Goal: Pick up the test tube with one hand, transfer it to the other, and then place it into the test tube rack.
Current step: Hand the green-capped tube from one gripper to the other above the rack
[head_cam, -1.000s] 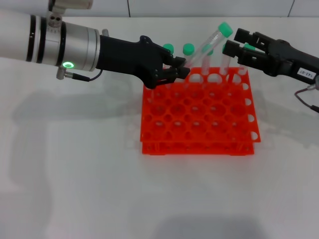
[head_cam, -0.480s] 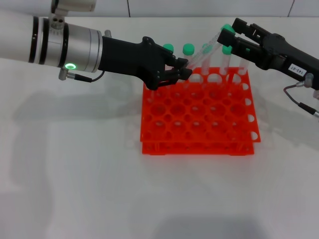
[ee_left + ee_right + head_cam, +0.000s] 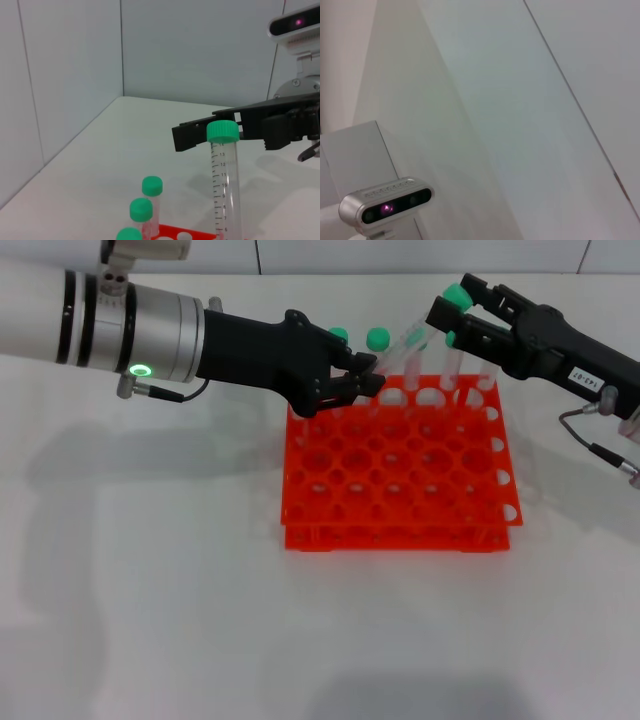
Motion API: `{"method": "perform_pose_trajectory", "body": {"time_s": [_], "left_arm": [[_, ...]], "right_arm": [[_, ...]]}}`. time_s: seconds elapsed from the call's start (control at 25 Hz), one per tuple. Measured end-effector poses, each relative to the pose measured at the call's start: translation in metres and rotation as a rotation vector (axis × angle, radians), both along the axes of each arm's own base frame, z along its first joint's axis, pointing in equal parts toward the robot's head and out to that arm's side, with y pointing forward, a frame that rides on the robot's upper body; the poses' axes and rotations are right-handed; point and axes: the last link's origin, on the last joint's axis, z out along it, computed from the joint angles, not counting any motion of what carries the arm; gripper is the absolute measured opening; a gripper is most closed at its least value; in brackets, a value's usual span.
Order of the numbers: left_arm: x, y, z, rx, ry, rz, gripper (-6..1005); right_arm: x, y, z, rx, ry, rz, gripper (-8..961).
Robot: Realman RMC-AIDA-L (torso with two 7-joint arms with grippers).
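The robot's left gripper has hold of the test tube's lower end (image 3: 386,367), which has to go into the rack, so the right gripper should take the end with the cap (image 3: 458,297) before the left gripper lets go.
My left gripper (image 3: 367,382), unlabelled with a green light on its wrist, is shut on the lower end of the test tube (image 3: 414,336) over the back row of the orange-red rack (image 3: 400,465). The tube tilts up and to the right, green cap on top. In the left wrist view the tube (image 3: 224,190) stands in front of the other gripper. My right gripper (image 3: 447,312), with the white label, is open, and its fingers flank the tube's capped end. The right wrist view shows only walls and a camera.
Five other green-capped tubes (image 3: 378,339) stand in the rack's back row; three of them also show in the left wrist view (image 3: 151,186). The rack sits on a white table (image 3: 150,590). A cable (image 3: 600,450) hangs by the right wrist.
My right gripper has moved left and slightly up, from beside the tube's cap to around it. The left gripper and the tube have barely moved.
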Motion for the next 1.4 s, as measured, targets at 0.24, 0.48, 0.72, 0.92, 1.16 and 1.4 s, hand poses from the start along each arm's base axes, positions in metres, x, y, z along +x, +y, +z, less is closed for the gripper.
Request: {"method": "perform_pose_trajectory", "body": {"time_s": [0.24,0.48,0.72,0.92,1.16,1.4], "left_arm": [[0.0019,0.0006,0.0001,0.002,-0.003,-0.004,260],[0.0030,0.0009,0.0003,0.005,-0.009,-0.010,263],[0.0024,0.0003,-0.0005,0.002,-0.008,-0.009,267],[0.0028,-0.0007,-0.0022,-0.001,-0.010,-0.008,270],[0.0027,-0.0015,-0.0032,-0.003,-0.012,-0.005,274],[0.0029,-0.0015,-0.0041,-0.002,-0.013,-0.001,278]], "right_arm": [[-0.0013,0.0018,0.0003,0.005,0.003,-0.002,869],[-0.0012,0.0024,0.0002,0.013,-0.003,0.000,821],[-0.0018,0.0028,0.0004,0.018,-0.006,0.003,622],[-0.0017,0.0028,0.0004,0.022,-0.006,0.004,454],[-0.0019,0.0025,0.0001,0.021,-0.008,0.008,290],[-0.0021,0.0023,0.0001,0.022,-0.009,0.010,273]]}}
